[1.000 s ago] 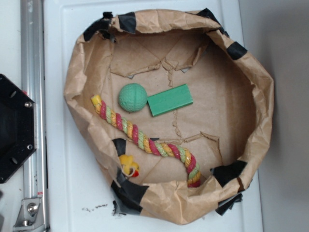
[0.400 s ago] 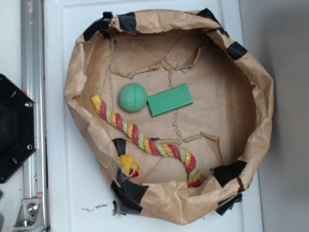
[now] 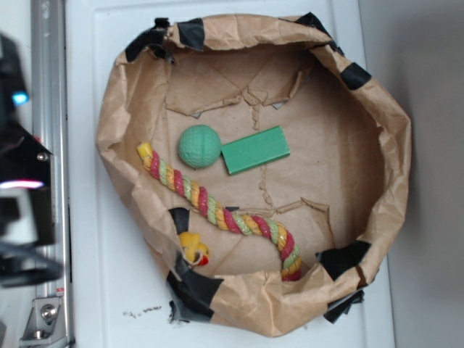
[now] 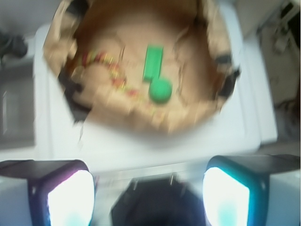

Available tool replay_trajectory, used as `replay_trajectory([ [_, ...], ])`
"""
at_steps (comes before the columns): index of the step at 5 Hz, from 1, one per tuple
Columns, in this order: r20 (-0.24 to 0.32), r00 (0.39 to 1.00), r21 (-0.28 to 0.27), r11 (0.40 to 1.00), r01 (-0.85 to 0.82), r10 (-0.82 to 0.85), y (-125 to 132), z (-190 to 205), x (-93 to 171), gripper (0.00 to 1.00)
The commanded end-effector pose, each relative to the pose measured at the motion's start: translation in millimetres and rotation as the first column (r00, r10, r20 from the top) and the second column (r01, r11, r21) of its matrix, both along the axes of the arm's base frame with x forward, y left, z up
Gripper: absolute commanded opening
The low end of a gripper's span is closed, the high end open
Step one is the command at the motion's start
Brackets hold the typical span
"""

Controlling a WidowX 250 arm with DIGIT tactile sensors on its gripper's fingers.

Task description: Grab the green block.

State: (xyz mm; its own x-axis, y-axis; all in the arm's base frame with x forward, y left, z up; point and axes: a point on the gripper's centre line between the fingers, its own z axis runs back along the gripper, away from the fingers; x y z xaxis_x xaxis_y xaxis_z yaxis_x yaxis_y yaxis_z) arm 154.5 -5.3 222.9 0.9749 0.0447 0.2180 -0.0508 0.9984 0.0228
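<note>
The green block's long sides [image 3: 259, 164] are free and face my open fingers, so my gripper should keep going down to the block [image 3: 257, 149] until its fingers are on either side of them.
The green block [image 3: 255, 150] lies flat on the floor of a brown paper basin [image 3: 395, 167], its left end touching a round green ball [image 3: 199, 146]. In the blurred wrist view the green block [image 4: 153, 62] sits just above the ball [image 4: 160, 89]. My gripper [image 3: 20, 141] appears as a dark blur at the far left, outside the basin and well away from the block. Seen from the wrist, the gripper [image 4: 148, 188] is open, its two lit fingers wide apart with nothing between them.
A striped rope toy [image 3: 217, 210] runs diagonally below the ball. A small yellow toy [image 3: 193, 248] sits by the basin's lower left wall. A metal rail [image 3: 49, 72] runs along the left edge. The black robot base [image 4: 155, 207] lies under the gripper.
The arm has come into the exterior view at the left edge, covering the black base. The block, ball and rope have not moved.
</note>
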Motion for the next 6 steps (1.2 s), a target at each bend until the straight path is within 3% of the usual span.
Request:
replay_trajectory([
  [1,0.039,0.999,-0.008,1.000,-0.023,0.023,12,-37,63,1.00],
  [4,-0.078,0.994,-0.051,0.996,-0.079,0.075,23,-119,113,1.00],
  [5,-0.092,0.994,-0.139,0.988,-0.073,0.061,28,-150,119,1.00],
  [6,-0.087,0.992,-0.154,0.983,-0.104,0.091,35,-181,141,1.00],
])
